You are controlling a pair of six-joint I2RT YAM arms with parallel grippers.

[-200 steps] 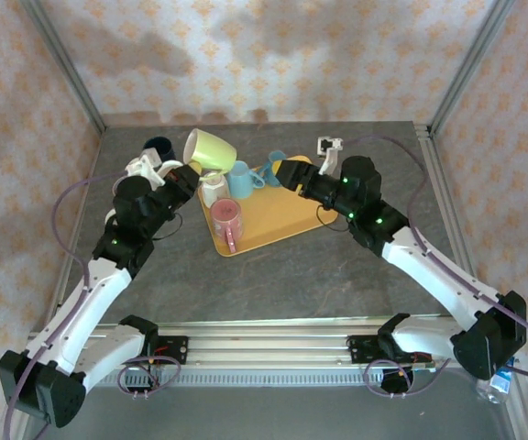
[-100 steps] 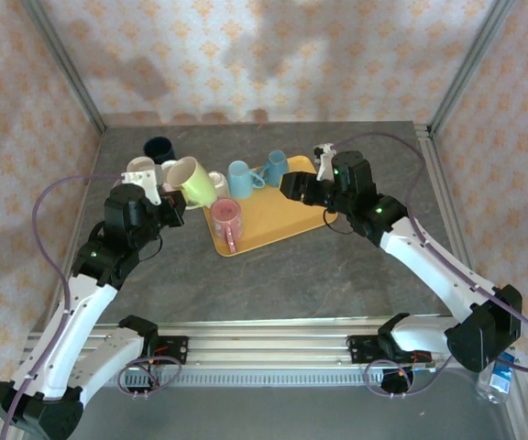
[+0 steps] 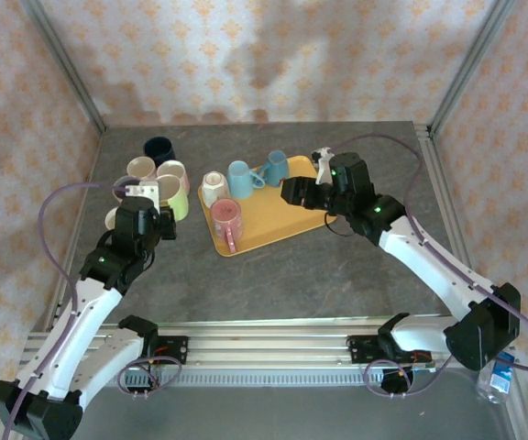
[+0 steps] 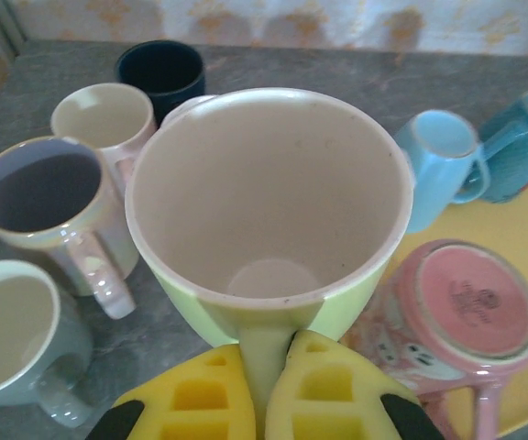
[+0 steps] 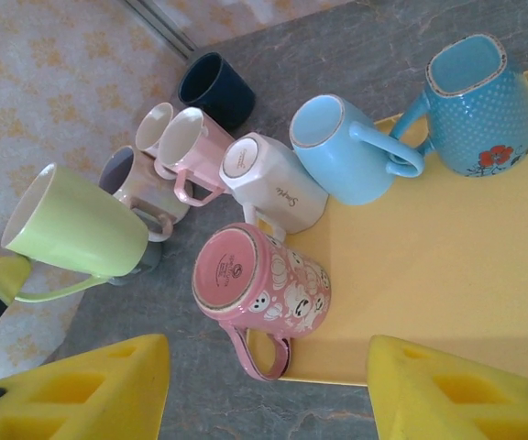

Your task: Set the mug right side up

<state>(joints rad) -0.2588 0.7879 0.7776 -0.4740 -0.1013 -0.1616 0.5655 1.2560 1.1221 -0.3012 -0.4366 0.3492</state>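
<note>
The light green mug's opening [image 4: 269, 188] points up over the free spot [image 3: 187, 225] next to the yellow tray, so my left gripper keeps going down until the mug stands there.
A light green mug [image 4: 269, 202] stands mouth up, its cream inside in full sight in the left wrist view. My left gripper [image 4: 269, 353] is shut on its handle, the yellow fingers [image 4: 200, 403] pinching it from both sides. From above, the green mug [image 3: 177, 191] is held in the air above the upright mugs left of the tray, just behind my left gripper [image 3: 160, 220]. In the right wrist view the green mug [image 5: 76, 229] is at the far left. My right gripper [image 3: 291, 191] hovers open over the yellow tray [image 3: 282, 220], holding nothing; its fingers [image 5: 90, 394] are well to the right of a pink mug.
On the tray, a pink mug [image 5: 259, 280] and a white mug [image 5: 273, 179] are bottom up; a light blue mug [image 5: 337, 151] and a teal mug [image 5: 479, 92] are beside them. Navy [image 3: 159, 147], cream [image 3: 139, 168] and lilac [image 3: 126, 188] mugs stand upright on the table, left.
My left arm has brought the green mug down from a raised tilt and turned it mouth up among the mugs left of the tray. My right gripper has drawn back slightly.
</note>
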